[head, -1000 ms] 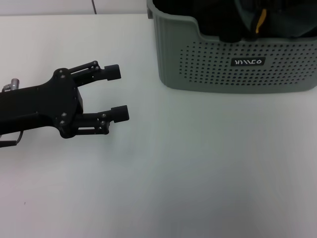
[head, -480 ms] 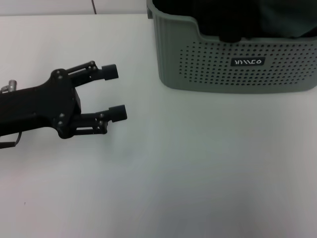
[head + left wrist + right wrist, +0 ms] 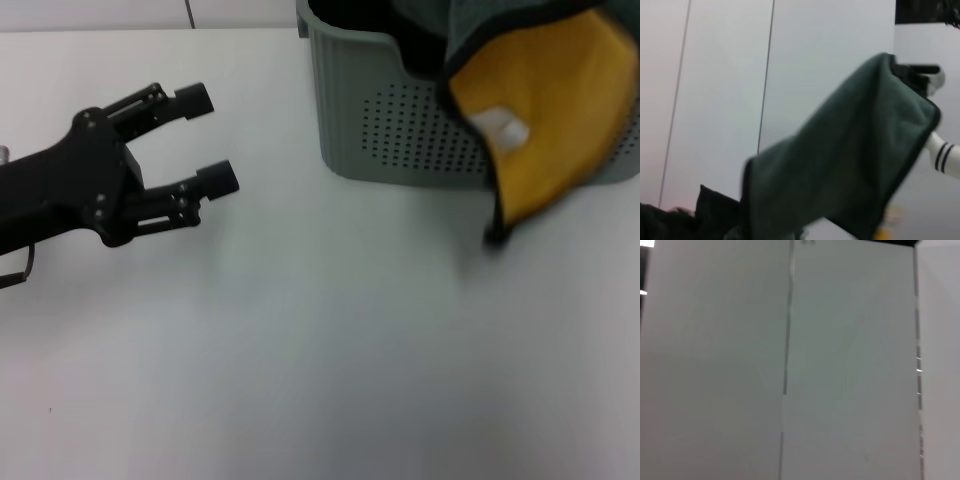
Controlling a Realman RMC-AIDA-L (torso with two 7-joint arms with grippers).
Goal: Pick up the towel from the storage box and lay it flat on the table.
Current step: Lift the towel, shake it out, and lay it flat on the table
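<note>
The robot's right gripper has the towel hanging (image 3: 555,110) far from the left gripper, so the towel needs to have its lower corner (image 3: 496,234) brought over for the left gripper to take.
The towel (image 3: 545,120), mustard-yellow with black trim and a small white label (image 3: 505,128), hangs in the air in front of the storage box (image 3: 400,120), its black corner loop (image 3: 493,238) lowest, just above the table (image 3: 330,340). It is held from above, out of the head view. In the left wrist view the hanging cloth (image 3: 850,170) shows a dark grey-green face with a black edge, and the right gripper (image 3: 912,72) grips its upper corner. My left gripper (image 3: 207,138) is open and empty over the table's left side, well apart from the box.
Dark cloth lies inside the storage box at the back (image 3: 360,15). The white table stretches wide in front of and left of the box. The right wrist view shows only a pale wall.
The towel has come up out of the box and now hangs over its front right. My left gripper has drifted back and to the left, still open.
</note>
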